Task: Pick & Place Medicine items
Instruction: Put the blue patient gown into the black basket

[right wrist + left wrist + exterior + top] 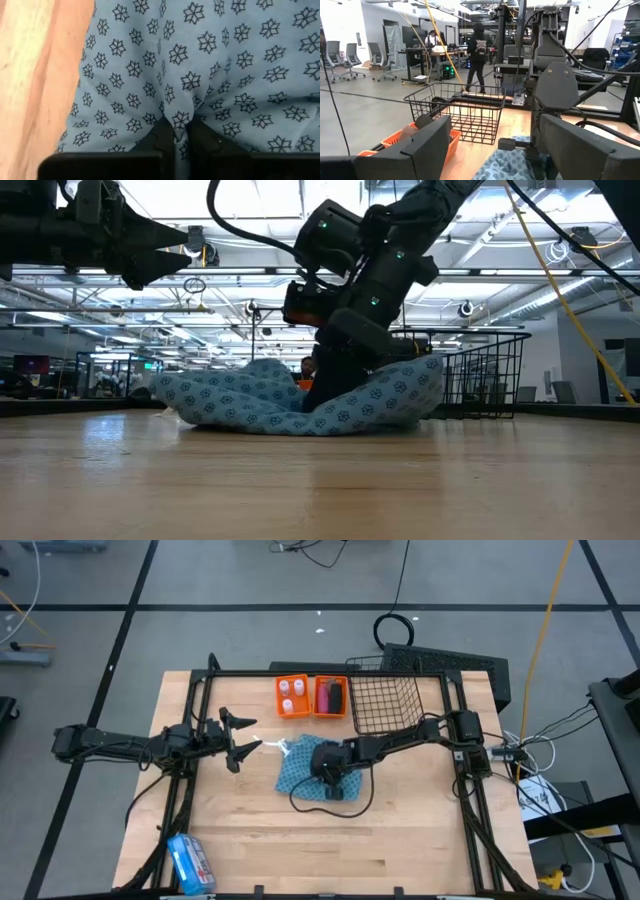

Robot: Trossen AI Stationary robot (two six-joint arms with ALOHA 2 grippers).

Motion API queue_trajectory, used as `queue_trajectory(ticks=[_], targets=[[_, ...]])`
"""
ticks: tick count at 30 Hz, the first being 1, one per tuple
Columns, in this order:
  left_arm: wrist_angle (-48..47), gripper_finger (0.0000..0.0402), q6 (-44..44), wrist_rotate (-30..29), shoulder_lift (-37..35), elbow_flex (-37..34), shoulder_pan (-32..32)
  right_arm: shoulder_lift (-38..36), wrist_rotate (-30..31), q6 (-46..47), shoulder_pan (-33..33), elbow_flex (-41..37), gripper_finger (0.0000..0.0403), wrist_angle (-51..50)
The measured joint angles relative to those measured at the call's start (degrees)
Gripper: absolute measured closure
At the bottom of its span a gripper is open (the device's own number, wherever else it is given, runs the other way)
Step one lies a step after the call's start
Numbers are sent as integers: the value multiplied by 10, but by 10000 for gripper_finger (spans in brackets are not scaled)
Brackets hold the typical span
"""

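The robot's right gripper is pinching the middle of the cloth, and the cloth's white string end (273, 744) points toward the left gripper, so the robot should swing that string end toward the orange trays (294, 697).
A blue patterned cloth (293, 770) lies crumpled on the middle of the wooden table. My right gripper (330, 778) points steeply down into it and is shut on it. Small white round bottles (291, 692) stand in an orange tray at the far side. A pink tube (324, 697) and a black bar (337, 697) lie in the orange tray beside it. My left gripper (245, 737) hangs open above the table, left of the cloth, with nothing between its fingers. My right gripper pinches a raised fold of the cloth (181, 120) between its two fingers (159, 135), somewhere in the cloth's middle. The fingers come from above, slanting down. The cloth rests on the table and bulges up around them (400, 395).
A black wire basket (385, 700) stands right of the orange trays at the far edge. A blue and white packet (188, 862) lies at the near left corner. Bare wood stretches along the table's near side (360, 850).
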Motion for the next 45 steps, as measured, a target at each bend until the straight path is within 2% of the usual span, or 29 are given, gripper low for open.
queue_trajectory(ticks=[5,9,15,20,28,32,38,40,45], targets=[[0,91,0,0,0,0,0,0,-61,-7,2,-2,395,34],[0,91,0,0,0,0,0,-31,-76,-11,3,-2,395,43],[0,91,0,0,0,0,0,-121,-103,-5,-7,-7,395,21],[0,91,0,0,0,0,0,-222,-103,27,-7,-4,395,49],[0,91,0,0,0,0,0,-330,-100,78,-8,-8,395,88],[0,91,0,0,0,0,0,-336,-101,95,-6,-10,395,83],[0,91,0,0,0,0,0,-309,-106,81,5,-68,395,112],[0,91,0,0,0,0,0,-303,-137,73,11,-102,395,137],[0,91,0,0,0,0,0,-295,-212,91,31,-177,394,280]])
